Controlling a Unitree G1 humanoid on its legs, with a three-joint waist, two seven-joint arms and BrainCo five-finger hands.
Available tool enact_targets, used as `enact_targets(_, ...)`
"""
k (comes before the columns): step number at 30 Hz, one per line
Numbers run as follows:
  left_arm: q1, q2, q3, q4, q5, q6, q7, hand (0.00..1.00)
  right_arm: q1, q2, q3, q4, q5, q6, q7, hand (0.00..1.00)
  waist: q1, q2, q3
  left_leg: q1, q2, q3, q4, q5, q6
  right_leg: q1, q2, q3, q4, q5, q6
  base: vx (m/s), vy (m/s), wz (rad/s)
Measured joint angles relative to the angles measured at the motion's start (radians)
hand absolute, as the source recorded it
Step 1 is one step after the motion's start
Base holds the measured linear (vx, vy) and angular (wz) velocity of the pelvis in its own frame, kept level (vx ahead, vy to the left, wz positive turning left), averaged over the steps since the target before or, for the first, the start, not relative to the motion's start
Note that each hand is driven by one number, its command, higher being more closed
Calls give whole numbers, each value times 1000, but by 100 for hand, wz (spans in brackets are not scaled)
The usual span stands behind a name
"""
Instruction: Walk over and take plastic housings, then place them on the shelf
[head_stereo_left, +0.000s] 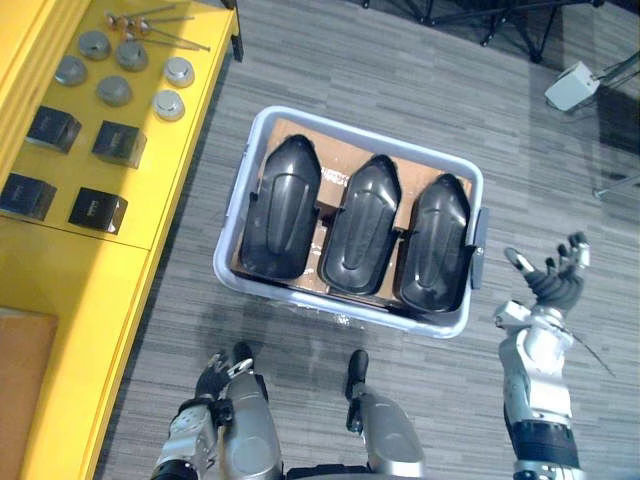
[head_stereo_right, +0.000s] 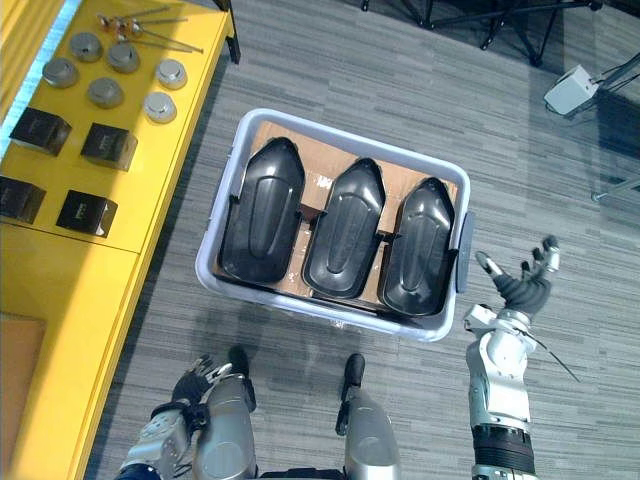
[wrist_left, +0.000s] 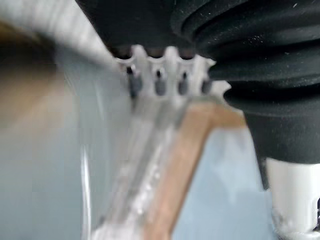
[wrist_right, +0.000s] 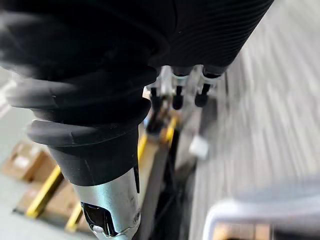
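The housing (head_stereo_left: 436, 243) closest to my right gripper lies with its hollow side up and its rim (head_stereo_left: 428, 297) on top, so its open side should still face me when I pick it up by the edge.
Three black plastic housings lie side by side on cardboard in a pale blue bin (head_stereo_left: 236, 205) on the floor: a left housing (head_stereo_left: 280, 205), a middle one (head_stereo_left: 362, 225) and a right one (head_stereo_left: 435, 240). My right hand (head_stereo_left: 555, 275) hovers just right of the bin's right wall, fingers spread and open, holding nothing. My left hand (head_stereo_left: 215, 378) hangs low near the bin's near left corner, relaxed and empty. The left wrist view has the hand's fingers (wrist_left: 160, 82) close above the bin's pale wall and the cardboard edge (wrist_left: 185, 150).
A yellow shelf (head_stereo_left: 170, 200) runs along the left, carrying round metal parts (head_stereo_left: 115, 90), black blocks (head_stereo_left: 120, 142) and a few thin rods. A small white box (head_stereo_left: 572, 85) and dark stand legs (head_stereo_left: 500, 20) sit at the far right on grey floor.
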Motion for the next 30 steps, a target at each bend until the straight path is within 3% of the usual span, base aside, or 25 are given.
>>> enact_targets(7, -10, 3, 2, 1, 0, 9, 1, 0, -29, -1, -42, 258, 18, -1, -26, 0, 5, 0, 3, -35, -8, -17, 0, 4, -4, -29, -4, 15, 0, -4, -5, -3, 2, 4)
enact_targets(10, -38, -7, 1, 5, -28, 17, 0, 0, -70, -27, -68, 375, 59, 7, -22, 0, 6, 33, 26, -58, -29, -41, 0, 14, 4, -32, -18, -8, -1, -3, -2, -43, 34, 30)
enact_targets(12, -45, -14, 1, 15, -59, 21, 0, 0, -175, -100, -62, 515, 102, 48, 21, 0, 21, 62, 43, -71, -57, -68, -28, 42, 10, -36, -36, -37, -1, -1, 2, -64, 42, 41)
enact_targets(16, -48, -19, 2, 15, -79, 39, -1, 0, -245, -149, -61, 578, 129, 67, 34, 0, 45, 86, 57, -95, -65, -87, -34, 59, 12, -50, -40, -59, 2, 1, 5, -33, 5, 17)
enact_targets(19, -43, -28, -1, 28, -79, 39, -5, 0, -328, -248, -51, 649, 129, 103, 46, 0, 54, 129, 70, -111, -85, -98, -37, 71, 22, -67, -59, -69, 26, -8, 22, -45, 27, 18)
enact_targets(21, -38, -27, -1, 56, -79, 41, -7, 0, -364, -276, -37, 650, 127, 109, 46, 0, 58, 142, 76, -115, -94, -101, -45, 79, 23, -75, -67, -74, 31, -8, 25, -45, 30, 9)
enact_targets(24, -3, -27, -2, 60, -93, 44, -11, 0, -404, -295, -17, 652, 120, 139, 50, 0, 59, 146, 75, -127, -101, -111, -50, 85, 26, -81, -72, -91, 35, -9, 26, -16, 6, 14)
enact_targets(30, 5, -27, -10, 73, -116, 43, -24, 0, -478, -360, 26, 721, 117, 245, 106, 0, 72, 148, 75, -126, -112, -122, -48, 89, 32, -85, -83, -108, 68, -19, 26, -8, 12, 8)
